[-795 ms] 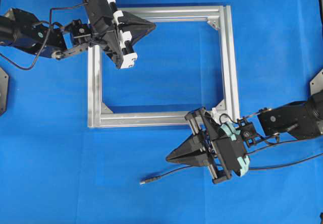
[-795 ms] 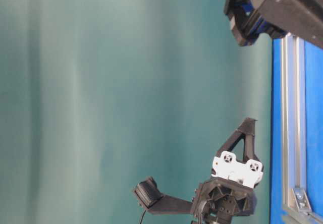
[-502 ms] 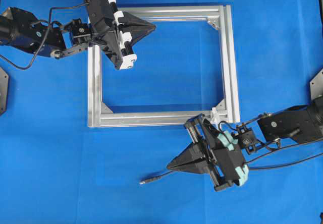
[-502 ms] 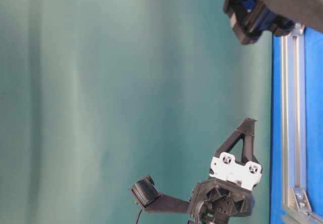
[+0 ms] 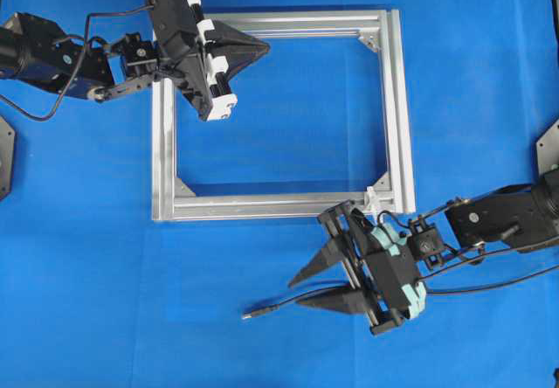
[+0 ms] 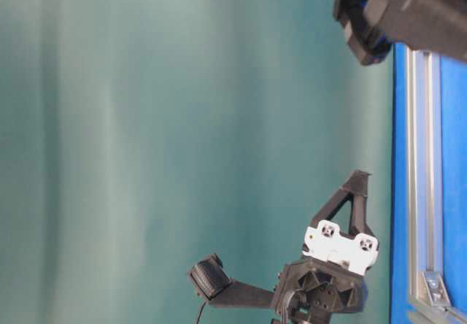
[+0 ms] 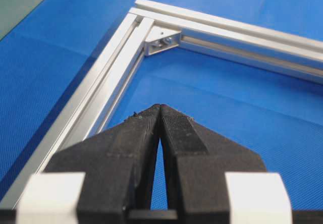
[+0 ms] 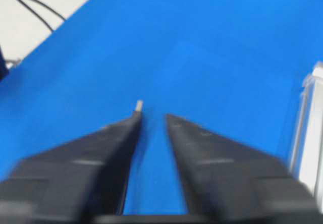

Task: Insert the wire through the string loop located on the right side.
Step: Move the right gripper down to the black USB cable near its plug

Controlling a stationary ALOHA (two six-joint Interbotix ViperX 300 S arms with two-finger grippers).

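The wire (image 5: 301, 296) lies almost straight behind its silvery plug tip (image 5: 248, 315). I expect the wire to stick straight out when I bring it to the string loop.
The wire (image 5: 272, 307) lies on the blue cloth below the frame, its silvery plug tip (image 5: 246, 315) pointing left. My right gripper (image 5: 295, 291) hovers over it, open, and the wire runs under the nearer finger (image 5: 336, 300). In the right wrist view the plug tip (image 8: 138, 104) peeks out past the left finger (image 8: 108, 143) of the right gripper (image 8: 152, 116); the wire also shows between the fingers, beside the left one. The string loop (image 5: 374, 197) sits white at the frame's lower right corner. My left gripper (image 5: 265, 47) is shut and empty above the frame's top bar, as the left gripper (image 7: 160, 106) also shows in its own view.
The silver aluminium frame (image 5: 397, 108) lies flat mid-table, with a corner bracket (image 7: 162, 38) ahead of the left gripper. A frame bar (image 8: 310, 123) borders the right wrist view. The robot's own cables (image 5: 498, 279) trail right. At table level the left gripper (image 6: 357, 182) hangs above the frame bar (image 6: 423, 156).
My right gripper has shifted slightly sideways and opened; earlier its fingers were together. The left arm has stayed still.
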